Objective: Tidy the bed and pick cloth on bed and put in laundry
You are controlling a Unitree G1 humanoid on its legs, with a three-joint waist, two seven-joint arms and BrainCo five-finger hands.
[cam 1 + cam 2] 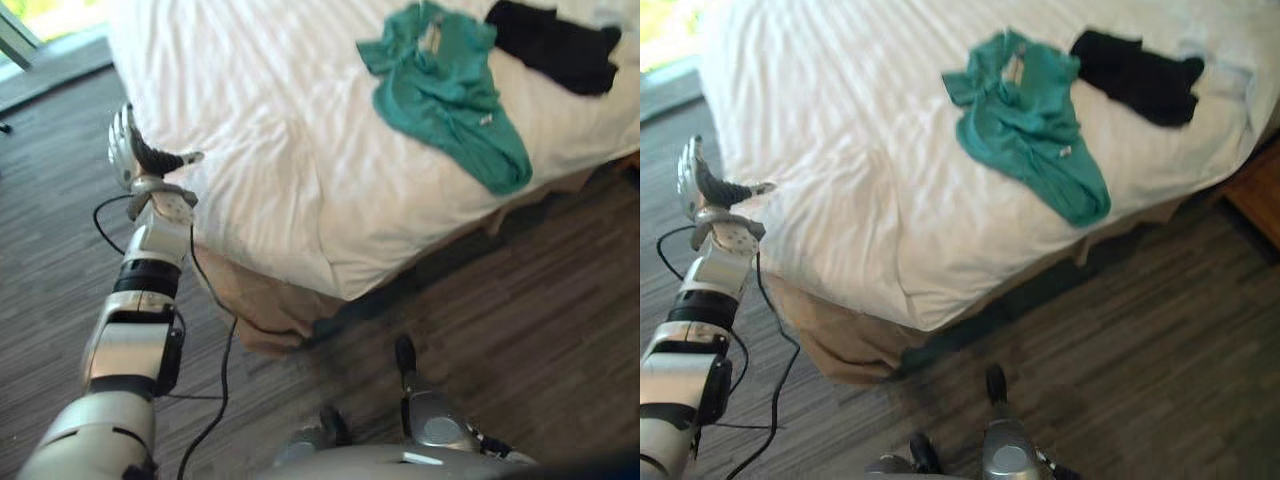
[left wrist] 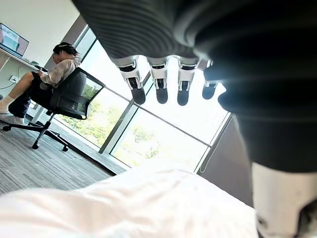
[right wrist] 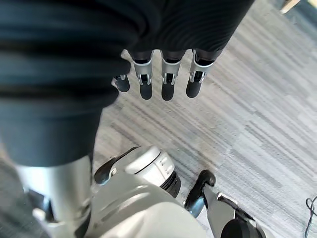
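My gripper will pull the duvet's corner (image 1: 215,200), and that corner will hang down over the bed skirt, since the tan bed skirt (image 1: 262,298) shows below the loose, creased white duvet.
A teal cloth (image 1: 445,95) lies crumpled on the white bed (image 1: 270,130), reaching down to the bed's near edge. A black cloth (image 1: 555,45) lies just beyond it, toward the far right. My left hand (image 1: 130,150) is raised beside the bed's near left corner, well left of both cloths. It is open and holds nothing; in the left wrist view its fingers (image 2: 161,82) stretch straight above the sheet (image 2: 148,203). My right hand shows in the right wrist view with straight fingers (image 3: 168,79), hanging empty over the floor.
A tan bed skirt (image 1: 250,300) hangs below the sheet at the near corner. Dark wood-grain floor (image 1: 520,330) runs along the bed's front. A wooden piece of furniture (image 1: 1255,195) stands at the right. A person sits in an office chair (image 2: 64,96) by tall windows.
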